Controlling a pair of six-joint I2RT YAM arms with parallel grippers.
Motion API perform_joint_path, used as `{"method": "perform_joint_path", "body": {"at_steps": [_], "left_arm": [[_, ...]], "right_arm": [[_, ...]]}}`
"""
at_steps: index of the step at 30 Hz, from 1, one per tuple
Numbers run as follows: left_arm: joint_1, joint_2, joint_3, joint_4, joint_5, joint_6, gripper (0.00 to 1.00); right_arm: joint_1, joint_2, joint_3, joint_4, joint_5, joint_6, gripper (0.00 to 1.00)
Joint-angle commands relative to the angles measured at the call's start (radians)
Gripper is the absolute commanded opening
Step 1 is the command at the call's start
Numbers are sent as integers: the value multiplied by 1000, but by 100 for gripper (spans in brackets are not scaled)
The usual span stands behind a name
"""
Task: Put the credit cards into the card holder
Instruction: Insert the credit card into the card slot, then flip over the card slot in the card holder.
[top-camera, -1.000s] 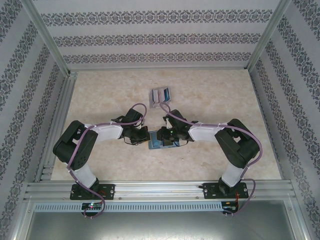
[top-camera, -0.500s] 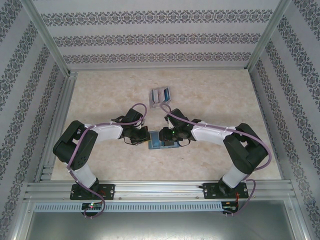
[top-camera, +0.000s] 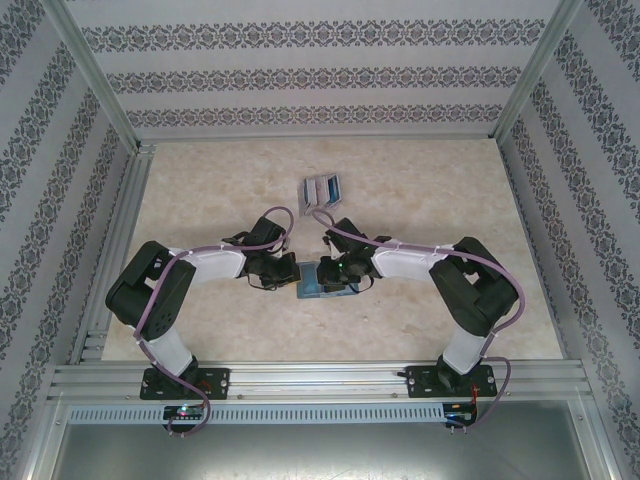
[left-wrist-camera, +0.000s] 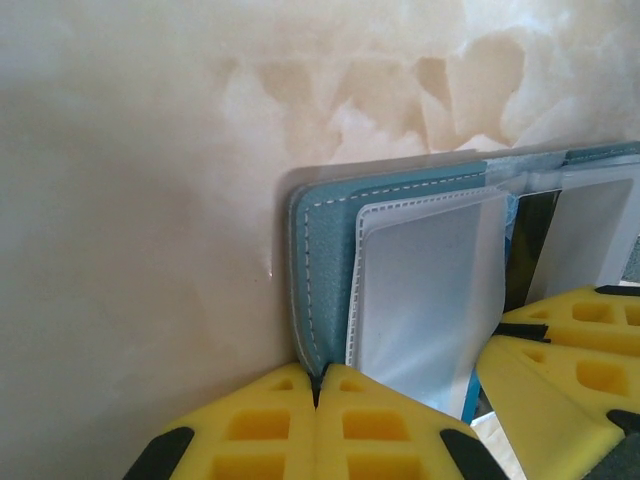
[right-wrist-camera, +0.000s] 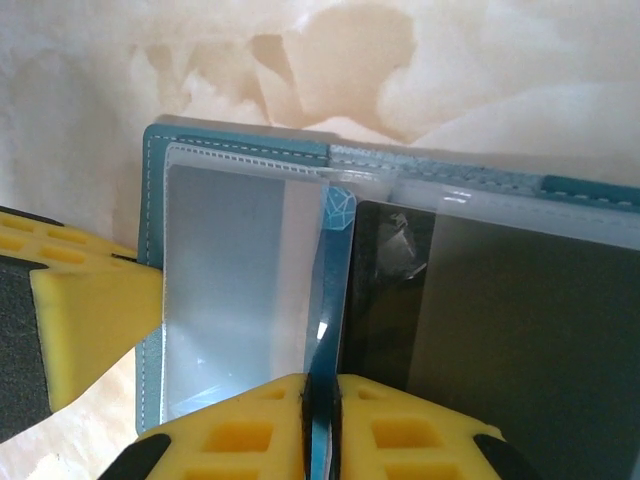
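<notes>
My left gripper should, because the dark card sticks out (right-wrist-camera: 388, 300) of its sleeve, press its fold-side edge (right-wrist-camera: 352, 290) in while my right gripper steadies the holder's outer edge.
The teal card holder (top-camera: 322, 285) lies open on the table between both grippers. My left gripper (left-wrist-camera: 318, 378) is shut on the edge of its teal cover (left-wrist-camera: 328, 240), next to a clear sleeve (left-wrist-camera: 425, 290). My right gripper (right-wrist-camera: 320, 385) is shut on a thin blue card (right-wrist-camera: 333, 250) standing on edge over the holder's (right-wrist-camera: 238, 142) fold, between a clear sleeve and a dark card (right-wrist-camera: 500, 320) in a sleeve. The other credit cards (top-camera: 321, 189) lie fanned farther back. In the top view the left gripper (top-camera: 293, 272) and right gripper (top-camera: 328, 272) almost meet.
The right gripper's yellow fingers (left-wrist-camera: 560, 350) crowd the right of the left wrist view, and a left finger (right-wrist-camera: 90, 320) sits at the holder's left edge. Patterned walls and metal rails (top-camera: 115, 250) enclose the marbled table (top-camera: 430, 190).
The right gripper shifted slightly right over the holder, then came back left with the blue card. The left arm and the card pile have stayed put.
</notes>
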Motion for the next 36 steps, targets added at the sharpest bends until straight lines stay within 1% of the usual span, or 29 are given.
{"method": "perform_joint_path", "body": {"at_steps": [1,3,4,8,11,13,17,19,22,25,31,36], "left_arm": [[-5,-9,-19,-40,-18,3,8],[-3,-23,-3,-72,-37,16,12],[-4,-34,4,-86,-44,20,17],[-3,-85,23,-134,-89,30,31],[-3,-121,46,-173,-121,42,35],[-4,-144,61,-186,-122,37,37],[-21,-165,59,-104,-47,-36,35],[-42,-153,91,-103,-36,-36,33],[-61,-118,146,-128,-36,-18,25],[-79,-80,158,-94,-18,-31,17],[-122,8,197,-66,13,-41,13],[-134,61,219,-47,24,-42,9]], "right_arm": [[26,10,28,6,-20,-13,16],[17,-24,26,-21,-5,-25,17],[10,-49,19,-32,1,-29,17],[-29,-156,-27,-71,22,-40,20],[-71,-218,-68,-91,27,-44,22],[-99,-247,-105,-84,12,-40,24],[-141,-266,-167,-49,-34,-21,29],[-162,-270,-197,-18,-54,-7,32],[-170,-275,-218,14,-73,8,32],[-171,-263,-214,25,-89,10,32],[-173,-230,-201,45,-88,7,34],[-176,-194,-178,41,-77,-9,34]]}}
